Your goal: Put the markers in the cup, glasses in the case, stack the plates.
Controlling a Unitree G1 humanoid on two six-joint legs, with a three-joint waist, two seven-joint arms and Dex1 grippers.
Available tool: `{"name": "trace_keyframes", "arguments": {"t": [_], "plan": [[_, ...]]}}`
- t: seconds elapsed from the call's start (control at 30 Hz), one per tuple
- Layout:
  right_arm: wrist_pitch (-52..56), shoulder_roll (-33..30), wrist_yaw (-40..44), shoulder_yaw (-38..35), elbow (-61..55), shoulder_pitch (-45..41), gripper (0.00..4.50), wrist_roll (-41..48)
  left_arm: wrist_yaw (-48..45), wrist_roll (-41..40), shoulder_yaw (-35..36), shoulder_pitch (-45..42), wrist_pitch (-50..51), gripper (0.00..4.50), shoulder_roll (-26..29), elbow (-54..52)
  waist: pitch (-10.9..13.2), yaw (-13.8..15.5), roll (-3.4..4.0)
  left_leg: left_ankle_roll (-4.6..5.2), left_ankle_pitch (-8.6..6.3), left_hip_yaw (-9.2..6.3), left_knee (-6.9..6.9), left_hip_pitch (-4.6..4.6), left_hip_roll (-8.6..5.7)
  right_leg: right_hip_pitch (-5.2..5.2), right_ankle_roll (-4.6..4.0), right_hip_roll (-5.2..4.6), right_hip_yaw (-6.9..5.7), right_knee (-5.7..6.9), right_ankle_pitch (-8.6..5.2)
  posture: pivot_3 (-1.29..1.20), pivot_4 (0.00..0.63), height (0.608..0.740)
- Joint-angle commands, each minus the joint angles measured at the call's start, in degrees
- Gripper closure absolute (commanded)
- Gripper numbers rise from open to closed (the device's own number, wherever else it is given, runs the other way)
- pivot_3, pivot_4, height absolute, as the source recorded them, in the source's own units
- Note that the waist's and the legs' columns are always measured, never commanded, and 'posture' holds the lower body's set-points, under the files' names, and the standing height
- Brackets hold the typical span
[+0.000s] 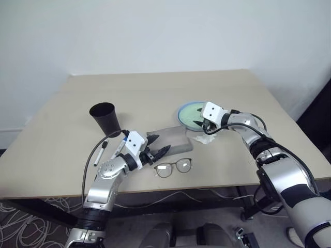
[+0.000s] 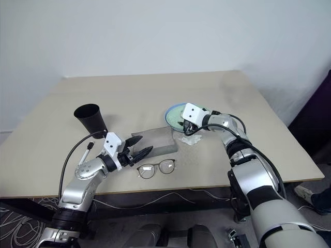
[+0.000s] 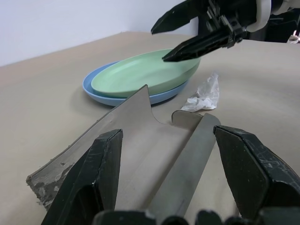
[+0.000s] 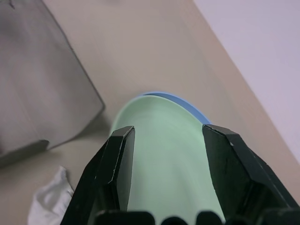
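Observation:
The grey case has a trough along its raised side next to the spread flap, so the glasses will settle in there lengthwise when I lower them.
The mint green plate lies on the light blue plate at mid-table. My right gripper hovers open just over the green plate's near rim, holding nothing. The grey case lies open beside the plates, towards the table's left. My left gripper is open and points level at the case's near end. The glasses rest on the table in front of the case. The black cup stands tilted at the left. A white marker with black ends lies near it. A blue-tipped marker lies by my left wrist.
A crumpled white tissue lies on the table between the case and the plates, under my right wrist. The table's front edge runs just in front of the glasses. A white wall stands beyond the table's far edge.

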Motion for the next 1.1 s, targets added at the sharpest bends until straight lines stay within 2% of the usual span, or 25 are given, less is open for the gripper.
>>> {"name": "trace_keyframes", "arguments": {"t": [0.03,0.2,0.4,0.6,1.03,1.1], "plan": [[-0.54,-1.94,4.38,-3.61,-5.18,-1.68,2.01,4.05,-0.16,-0.2,0.67,-1.72,-0.42,1.21,0.3,-1.6,0.0,-0.01,0.01,-0.01,0.01,0.01,-0.01,0.0,0.01,0.0,-0.03,0.01,0.01,0.0,0.02,0.0,0.0,0.737],[5.21,-4.82,18.09,-5.22,-16.4,5.25,2.01,9.48,-0.58,-0.3,0.83,-2.07,-0.49,1.21,0.53,-1.04,-0.02,0.01,0.01,-0.02,0.01,0.0,0.01,0.01,0.08,0.06,-0.05,0.03,-0.01,-0.03,0.02,0.0,0.0,0.737],[16.23,-6.72,24.87,-5.17,-29.5,13.97,2.01,12.65,-1.31,-0.3,1.02,-2.77,-0.51,1.21,0.97,-0.1,-0.01,0.03,0.02,-0.01,0.01,0.03,0.04,-0.02,0.09,0.06,-0.08,-0.01,0.0,-0.05,0.0,0.0,0.0,0.737],[20.2,-6.29,21.79,-4.72,-29.62,16.02,2.01,10.89,-1.9,-0.22,1.01,-3.9,-0.71,1.21,1.11,0.94,-0.01,0.03,0.02,-0.01,0.01,0.03,0.06,-0.02,0.12,0.07,-0.13,-0.06,-0.01,-0.04,0.01,0.0,0.0,0.737],[21.66,-4.22,16.17,-4.21,-21.08,13.41,2.01,8.51,-1.97,-0.03,1.05,-4.1,-1.0,1.21,0.98,1.21,-0.02,0.06,0.02,-0.01,0.01,0.06,0.1,-0.03,0.13,0.09,-0.11,-0.05,-0.03,-0.07,0.03,0.0,0.0,0.737],[21.59,-4.06,15.62,-4.46,-20.16,12.92,2.39,8.55,-1.89,-0.03,1.11,-4.06,-1.01,1.21,0.99,1.19,-0.02,0.04,0.01,-0.01,0.01,0.06,0.1,-0.03,0.13,0.09,-0.11,-0.04,-0.03,-0.07,0.03,0.0,0.0,0.737]]}}
